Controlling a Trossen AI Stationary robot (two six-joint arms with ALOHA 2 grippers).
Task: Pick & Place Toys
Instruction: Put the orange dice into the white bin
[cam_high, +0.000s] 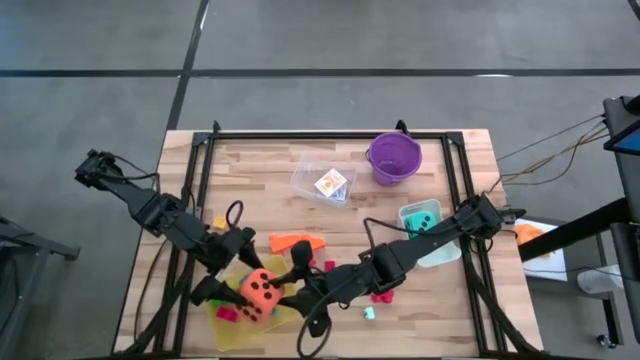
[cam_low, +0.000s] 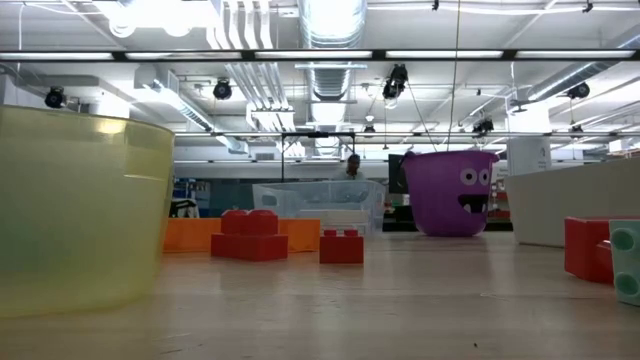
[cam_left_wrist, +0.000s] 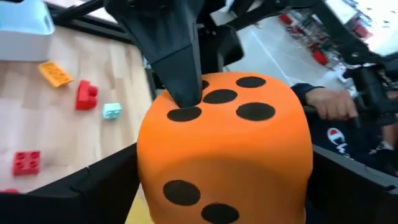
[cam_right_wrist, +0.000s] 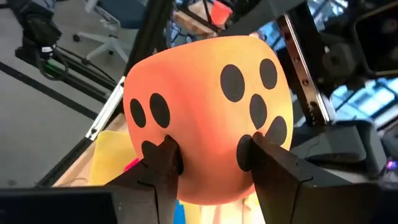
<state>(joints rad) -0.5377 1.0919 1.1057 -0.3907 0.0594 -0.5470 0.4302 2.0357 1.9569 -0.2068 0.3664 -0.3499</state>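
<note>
Next, my right gripper opens and pinches the orange die squarely before my left gripper releases, as my right fingers hold it tilted, low at a slanted edge (cam_right_wrist: 208, 152).
The orange die (cam_high: 262, 292) with black dots is held above the flat yellow tray (cam_high: 232, 322) at the table's near left. My left gripper (cam_high: 222, 285) is on its left side and my right gripper (cam_high: 292, 288) on its right side; both are shut on it. The die fills the left wrist view (cam_left_wrist: 224, 143) and the right wrist view (cam_right_wrist: 205, 106). The teal die (cam_high: 420, 218) lies at the right. Orange wedge pieces (cam_high: 297, 242) and red and pink bricks (cam_high: 381, 295) lie on the table. My left gripper has the orange die between its two widely spread fingers (cam_left_wrist: 106, 183), which lie along two opposite sides of the die (cam_left_wrist: 152, 168). It comes from the table's left. The die is lifted clear of the tray. My right gripper pinches the die's near lower corner (cam_right_wrist: 208, 168) between its two fingers (cam_right_wrist: 163, 163), from the table's right. One finger shows in the left wrist view (cam_left_wrist: 177, 68), lying on a dotted face. The die is clear of the tray.
The purple bucket (cam_high: 394, 157) and a clear tub (cam_high: 325, 182) with a card pack stand at the far side. A small teal brick (cam_high: 368, 313) and a yellow brick (cam_high: 218, 222) lie loose. A person's hand (cam_left_wrist: 326, 102) shows beyond the table.
</note>
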